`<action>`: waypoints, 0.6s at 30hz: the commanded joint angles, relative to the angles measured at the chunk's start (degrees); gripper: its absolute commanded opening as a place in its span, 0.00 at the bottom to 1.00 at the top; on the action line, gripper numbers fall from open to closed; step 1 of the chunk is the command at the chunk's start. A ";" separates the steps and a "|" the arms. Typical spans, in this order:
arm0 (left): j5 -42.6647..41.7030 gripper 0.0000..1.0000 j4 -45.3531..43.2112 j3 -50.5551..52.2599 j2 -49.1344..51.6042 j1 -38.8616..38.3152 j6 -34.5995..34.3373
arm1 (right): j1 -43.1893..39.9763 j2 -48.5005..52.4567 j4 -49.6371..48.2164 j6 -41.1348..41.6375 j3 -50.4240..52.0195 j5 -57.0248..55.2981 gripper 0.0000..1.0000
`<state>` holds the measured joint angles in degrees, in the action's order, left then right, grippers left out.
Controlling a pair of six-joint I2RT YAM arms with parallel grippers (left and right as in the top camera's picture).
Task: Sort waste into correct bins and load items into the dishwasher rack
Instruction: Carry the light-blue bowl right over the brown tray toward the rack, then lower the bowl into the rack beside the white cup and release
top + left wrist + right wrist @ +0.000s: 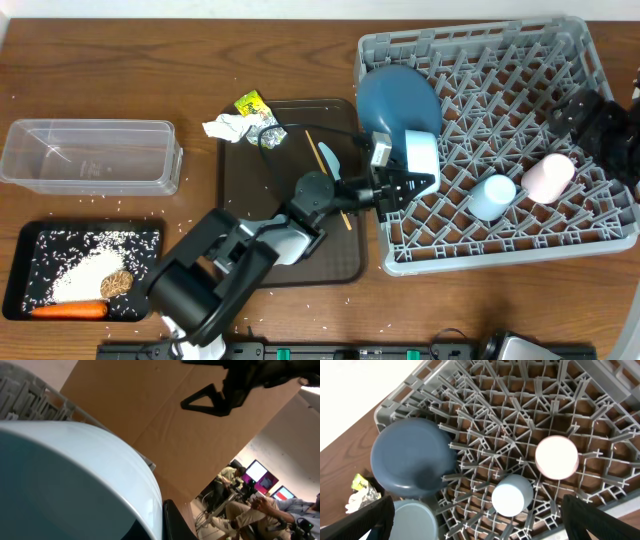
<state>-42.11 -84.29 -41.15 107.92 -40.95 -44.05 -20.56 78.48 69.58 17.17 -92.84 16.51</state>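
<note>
The white bowl [423, 156] is above free pegs of the rack [446, 205] next to the light blue cup, so the left gripper should go on lowering the bowl until it rests there, and then let go.
My left gripper [405, 183] is shut on the rim of the white bowl [421, 152], which stands on edge at the left side of the grey dishwasher rack [520, 60], beside the upright blue plate [398, 100]. In the left wrist view the bowl [75, 485] fills the lower left of the frame, with one black finger [175, 522] against its rim. A light blue cup [492, 196] and a pink cup [549, 177] sit upside down in the rack. My right gripper [485, 527] hangs open above the rack, holding nothing. Rice, a brown lump [118, 283] and a carrot [68, 310] lie in the black tray [20, 270].
A dark brown serving tray [250, 210] holds a chopstick [328, 185], a pale blue spoon [328, 160], crumpled paper [228, 127] and wrappers [252, 103]. The clear tub [90, 155] stands at the left. Rice grains are scattered on the table.
</note>
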 commanded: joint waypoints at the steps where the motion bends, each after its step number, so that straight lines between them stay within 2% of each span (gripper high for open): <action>1: 1.22 0.06 -0.94 -2.97 1.44 -0.81 -1.09 | -0.37 -0.15 0.52 -1.97 -0.15 -0.24 0.99; 18: 0.17 0.06 4.35 -3.13 2.69 -1.49 -4.70 | -0.37 -0.15 1.84 -2.67 -0.15 -0.22 0.99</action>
<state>-41.58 -79.68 -42.94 110.17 -42.02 -48.25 -20.56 78.48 71.18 15.68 -92.84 16.49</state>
